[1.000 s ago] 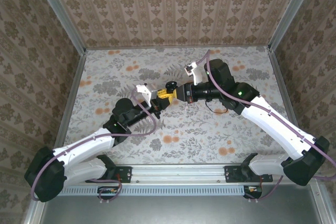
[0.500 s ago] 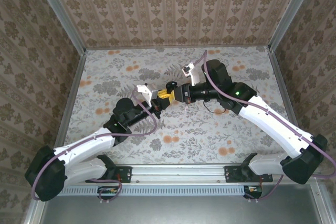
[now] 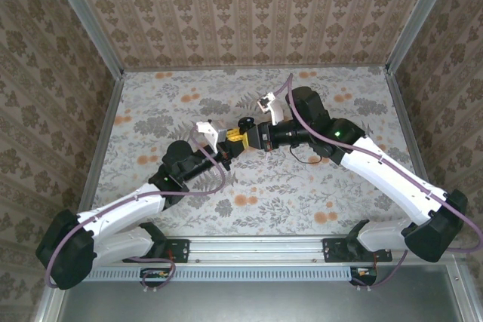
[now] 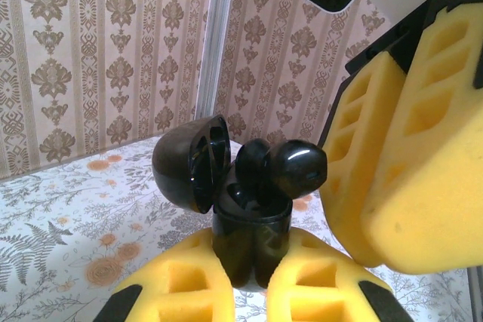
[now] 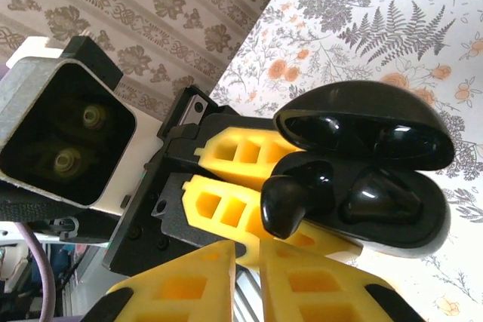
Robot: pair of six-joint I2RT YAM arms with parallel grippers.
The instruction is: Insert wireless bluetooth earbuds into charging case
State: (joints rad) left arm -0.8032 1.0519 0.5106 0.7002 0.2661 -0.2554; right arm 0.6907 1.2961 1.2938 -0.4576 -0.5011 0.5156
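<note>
The near earbud (image 5: 282, 207) leans out over the charging case's rim, so my right gripper should back off slightly, then nudge the earbud into the near socket (image 5: 320, 186).
My left gripper (image 4: 253, 250) is shut on the black charging case (image 4: 243, 243), holding it upright above the table with its lid (image 4: 189, 164) swung open. One black earbud (image 5: 290, 195) sticks up out of the case's near socket, tilted and only partly in. A second earbud (image 5: 377, 194) sits lower in the far socket. My right gripper (image 5: 258, 245) is slightly open with nothing between its fingers, its tips right at the protruding earbud (image 4: 296, 167). From above, both grippers meet at the case (image 3: 243, 123) over the middle of the table, the left gripper (image 3: 232, 143) beneath, the right gripper (image 3: 249, 138) beside it.
The floral table (image 3: 249, 201) is walled by patterned panels and metal posts (image 3: 98, 35). The two arms cross the middle from either side. A cable loops off the right arm (image 3: 313, 157).
The right arm has edged left, bringing its slightly parted fingers closer against the case. The left arm and case have stayed put.
</note>
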